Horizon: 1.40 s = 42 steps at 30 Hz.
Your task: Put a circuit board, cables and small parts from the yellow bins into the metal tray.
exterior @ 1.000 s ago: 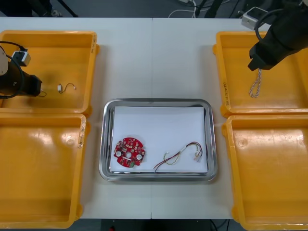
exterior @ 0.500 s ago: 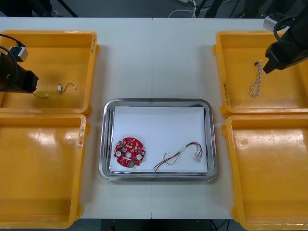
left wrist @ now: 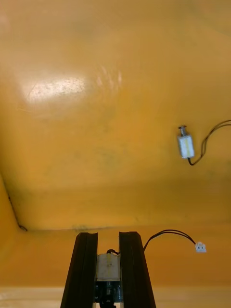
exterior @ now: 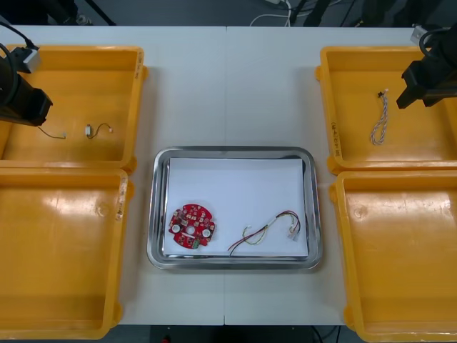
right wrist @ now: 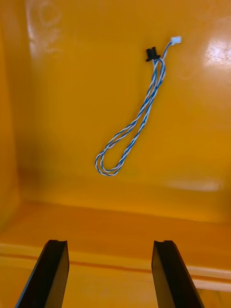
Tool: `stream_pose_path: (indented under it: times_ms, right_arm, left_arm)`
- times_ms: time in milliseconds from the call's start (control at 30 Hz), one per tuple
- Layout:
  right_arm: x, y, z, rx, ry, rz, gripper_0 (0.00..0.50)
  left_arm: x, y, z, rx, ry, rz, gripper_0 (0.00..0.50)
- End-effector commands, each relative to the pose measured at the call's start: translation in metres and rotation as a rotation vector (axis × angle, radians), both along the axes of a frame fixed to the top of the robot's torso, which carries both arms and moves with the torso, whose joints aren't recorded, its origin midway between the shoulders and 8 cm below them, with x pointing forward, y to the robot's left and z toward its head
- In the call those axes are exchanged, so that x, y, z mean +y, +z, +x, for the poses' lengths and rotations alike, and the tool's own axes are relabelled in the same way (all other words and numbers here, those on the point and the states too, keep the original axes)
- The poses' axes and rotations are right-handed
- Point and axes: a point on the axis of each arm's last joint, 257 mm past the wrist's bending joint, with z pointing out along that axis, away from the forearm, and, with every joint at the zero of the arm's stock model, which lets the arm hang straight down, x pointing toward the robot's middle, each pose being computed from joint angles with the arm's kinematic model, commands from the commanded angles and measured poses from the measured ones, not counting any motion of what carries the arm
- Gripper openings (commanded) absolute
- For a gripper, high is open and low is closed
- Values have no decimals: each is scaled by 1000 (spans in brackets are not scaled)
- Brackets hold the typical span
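I see the twisted blue and white cable (exterior: 380, 123) doubled back with both plugs side (exterior: 383, 93) by side, so I expect it to stay bundled as I lift it.
In the upper left yellow bin (exterior: 78, 57), my left gripper (left wrist: 108, 269) is shut on a small metal part (left wrist: 108, 266). The part's black wire trails to a white plug (left wrist: 200, 248). A second small metal part (left wrist: 185, 146) with a wire lies on the bin floor beyond the fingers. My right gripper (right wrist: 110, 274) stands open over the upper right yellow bin (exterior: 357, 64). Well ahead of its fingers lies a twisted blue and white cable (right wrist: 137, 122). The metal tray (exterior: 158, 207), white inside, holds a round red circuit board (exterior: 191, 225) and a red and yellow cable (exterior: 271, 229).
The lower left bin (exterior: 57, 257) and lower right bin (exterior: 400, 257) flank the tray. The left arm (exterior: 20, 96) sits at the upper left bin's outer side. The right arm (exterior: 428, 78) is over the upper right bin's outer edge.
The left gripper has risen and drawn back toward the bin's far left, with the small part and its trailing wire. The right arm has moved right, uncovering the blue and white cable.
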Motion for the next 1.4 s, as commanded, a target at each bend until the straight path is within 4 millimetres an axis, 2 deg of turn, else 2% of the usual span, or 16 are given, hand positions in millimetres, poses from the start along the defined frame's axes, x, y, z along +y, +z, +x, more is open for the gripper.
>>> stream_pose_path:
  times_ms: [33,267,467,633,900,1133,1400]
  right_arm:
    - [-5,41,20,-101,-111,31,500]
    - [-5,34,35,-132,-232,75,500]
    - [4,24,48,-144,-273,103,500]
    - [12,22,67,-189,-289,127,500]
    - [16,15,91,-227,-326,166,500]
    - [11,3,98,-244,-344,168,500]
    - [2,-15,101,-244,-356,151,500]
  left_arm:
    - [-22,60,6,-77,-66,30,0]
    - [-69,76,-3,-76,-89,26,0]
    - [-122,89,-8,-92,-110,-34,0]
    - [-168,96,-11,-123,-143,-64,0]
    - [-228,83,-24,-108,-154,-116,0]
    - [-260,59,-37,-68,-135,-130,0]
    - [-297,32,-41,-77,-112,-142,0]
